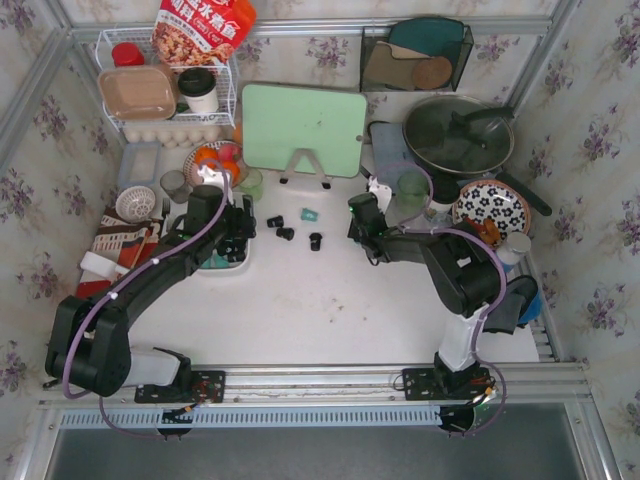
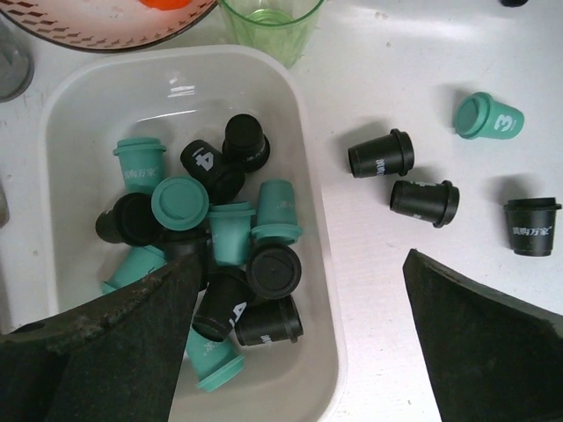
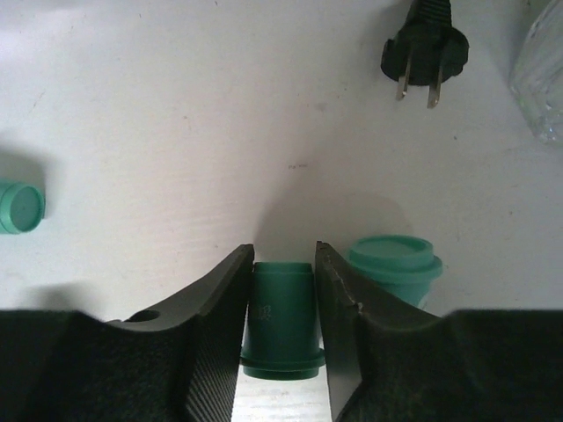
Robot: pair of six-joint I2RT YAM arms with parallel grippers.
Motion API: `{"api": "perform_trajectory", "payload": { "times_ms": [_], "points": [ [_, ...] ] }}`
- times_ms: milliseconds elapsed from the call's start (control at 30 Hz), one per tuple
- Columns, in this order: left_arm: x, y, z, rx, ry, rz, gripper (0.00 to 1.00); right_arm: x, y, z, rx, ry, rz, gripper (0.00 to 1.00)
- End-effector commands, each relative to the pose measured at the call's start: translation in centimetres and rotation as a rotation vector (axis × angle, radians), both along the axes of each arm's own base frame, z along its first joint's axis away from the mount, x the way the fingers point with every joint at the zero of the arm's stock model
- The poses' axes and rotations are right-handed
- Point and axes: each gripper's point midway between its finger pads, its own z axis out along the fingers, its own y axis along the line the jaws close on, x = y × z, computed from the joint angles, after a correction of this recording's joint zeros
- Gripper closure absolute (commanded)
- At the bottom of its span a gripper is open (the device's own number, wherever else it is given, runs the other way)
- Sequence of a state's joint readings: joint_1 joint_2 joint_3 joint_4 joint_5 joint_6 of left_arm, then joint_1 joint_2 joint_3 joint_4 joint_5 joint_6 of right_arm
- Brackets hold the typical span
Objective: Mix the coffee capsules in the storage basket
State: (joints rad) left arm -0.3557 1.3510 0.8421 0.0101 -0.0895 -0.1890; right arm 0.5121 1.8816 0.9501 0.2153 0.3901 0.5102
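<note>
Next, my left gripper takes over the teal capsule in my right gripper midway over the table, because the capsule is far from the white storage basket.
The white storage basket holds several teal and black coffee capsules; in the top view the basket sits under my left arm. My left gripper is open, one finger above the basket and its capsules, the other outside over the table; it shows in the top view. Three black capsules and a teal one lie on the table to the right. My right gripper is shut on a teal capsule. Another teal capsule stands beside its right finger.
A green drinking cup and a plate of oranges stand behind the basket. A black plug lies ahead of the right gripper. A green board, pan and floral plate stand further back.
</note>
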Motion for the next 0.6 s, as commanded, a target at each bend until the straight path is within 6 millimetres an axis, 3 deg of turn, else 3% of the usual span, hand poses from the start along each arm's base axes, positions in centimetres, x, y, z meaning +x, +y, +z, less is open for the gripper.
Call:
{"api": "perform_trajectory", "payload": {
  "times_ms": [0,167,300,467,567],
  "points": [
    [0.6,0.2,0.5,-0.012,-0.03,0.035,0.01,-1.4,-0.1,-0.4,-0.004,0.041,0.027,0.6],
    [0.4,-1.2,1.0,-0.053,-0.039,-0.039,0.0,-1.6,0.0,1.2,0.012,0.007,0.05,0.73],
    [0.2,-3.4,1.6,-0.084,-0.075,-0.162,0.05,-1.6,0.7,3.3,0.058,-0.058,0.095,0.82],
    [-1.4,-9.1,2.7,-0.044,-0.179,-0.447,0.06,-2.5,2.5,7.2,0.152,-0.179,0.225,0.89],
    [-3.1,-12.8,2.8,0.009,-0.249,-0.64,0.04,-4.0,3.7,10.7,0.23,-0.306,0.337,0.91]
  ]
}}
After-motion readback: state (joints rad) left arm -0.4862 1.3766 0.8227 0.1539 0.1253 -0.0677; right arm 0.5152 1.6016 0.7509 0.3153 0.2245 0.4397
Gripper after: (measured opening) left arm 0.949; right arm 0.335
